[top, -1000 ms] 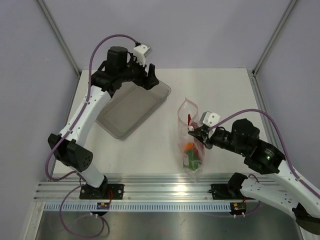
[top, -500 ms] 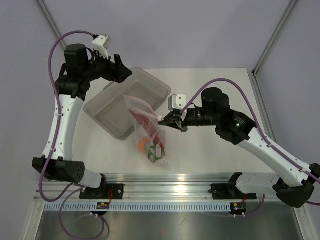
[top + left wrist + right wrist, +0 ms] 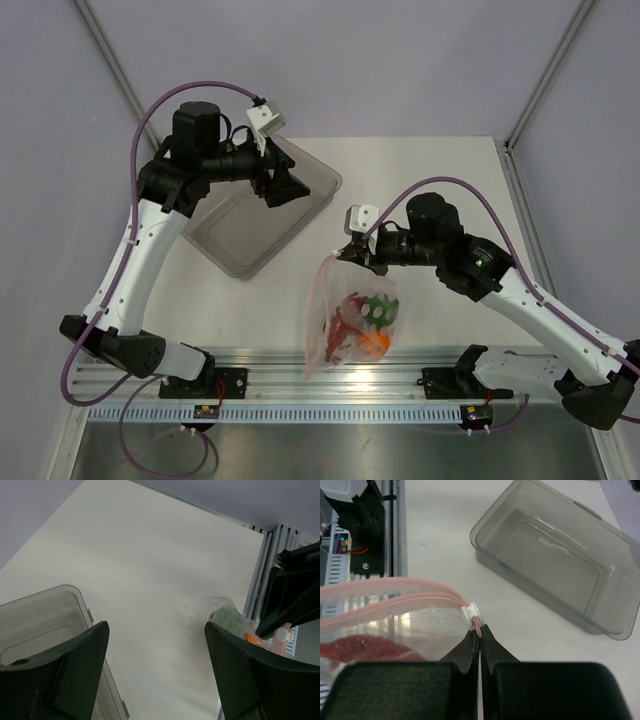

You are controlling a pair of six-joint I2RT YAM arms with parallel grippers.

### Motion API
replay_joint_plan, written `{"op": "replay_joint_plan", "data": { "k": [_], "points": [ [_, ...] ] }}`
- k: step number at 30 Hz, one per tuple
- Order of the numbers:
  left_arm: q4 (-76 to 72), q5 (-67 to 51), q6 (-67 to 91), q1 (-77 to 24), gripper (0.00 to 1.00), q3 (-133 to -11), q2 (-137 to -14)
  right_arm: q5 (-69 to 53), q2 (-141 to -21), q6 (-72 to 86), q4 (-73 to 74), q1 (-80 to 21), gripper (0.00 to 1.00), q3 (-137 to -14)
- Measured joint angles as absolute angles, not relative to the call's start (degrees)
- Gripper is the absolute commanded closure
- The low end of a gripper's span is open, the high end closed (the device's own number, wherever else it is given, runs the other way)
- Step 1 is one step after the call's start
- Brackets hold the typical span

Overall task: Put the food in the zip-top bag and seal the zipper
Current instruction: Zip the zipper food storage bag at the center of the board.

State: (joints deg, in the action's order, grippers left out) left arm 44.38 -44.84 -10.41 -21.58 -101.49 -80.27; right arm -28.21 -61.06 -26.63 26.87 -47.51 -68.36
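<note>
The zipper's end right beside the white slider [image 3: 471,613] is in my right gripper, and the pink strips [image 3: 420,588] are spread apart on the slider's other side, so my left gripper should take a tight hold of the slider before my right gripper pulls away.
The clear zip-top bag [image 3: 322,305] hangs from my right gripper [image 3: 345,252] toward the table's front edge. Inside it are the red lobster [image 3: 340,325], the orange fruit [image 3: 372,343] and the green pepper [image 3: 380,308]. In the right wrist view my right gripper [image 3: 480,635] is shut on the end of the pink zipper [image 3: 395,592], right beside its white slider [image 3: 471,615]; the two zipper strips are spread apart to the left. My left gripper [image 3: 285,185] is open and empty above the tray's right end; it also shows in the left wrist view [image 3: 157,650].
A rigid clear tray [image 3: 255,215] stands empty at the back left, also seen in the right wrist view [image 3: 555,555] and the left wrist view [image 3: 45,625]. An aluminium rail [image 3: 300,380] runs along the front edge under the bag's bottom.
My right gripper has carried the bag from beside the tray to the front middle, where it now hangs. My left arm has swung right, over the tray's far end.
</note>
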Motion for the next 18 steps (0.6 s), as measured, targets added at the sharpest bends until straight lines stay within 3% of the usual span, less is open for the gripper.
{"op": "replay_joint_plan", "data": {
  "k": [8,18],
  "points": [
    [44.47,-44.05,-10.24,-24.40,0.20,-101.60,-83.70,-24.86,-62.98,-28.08,26.85,-43.68,1.00,-66.15],
    [44.71,-43.53,-10.66,-24.86,0.20,-108.71,-85.93,-24.82,-68.47,-31.70,28.18,-39.64,1.00,-73.10]
  ]
}}
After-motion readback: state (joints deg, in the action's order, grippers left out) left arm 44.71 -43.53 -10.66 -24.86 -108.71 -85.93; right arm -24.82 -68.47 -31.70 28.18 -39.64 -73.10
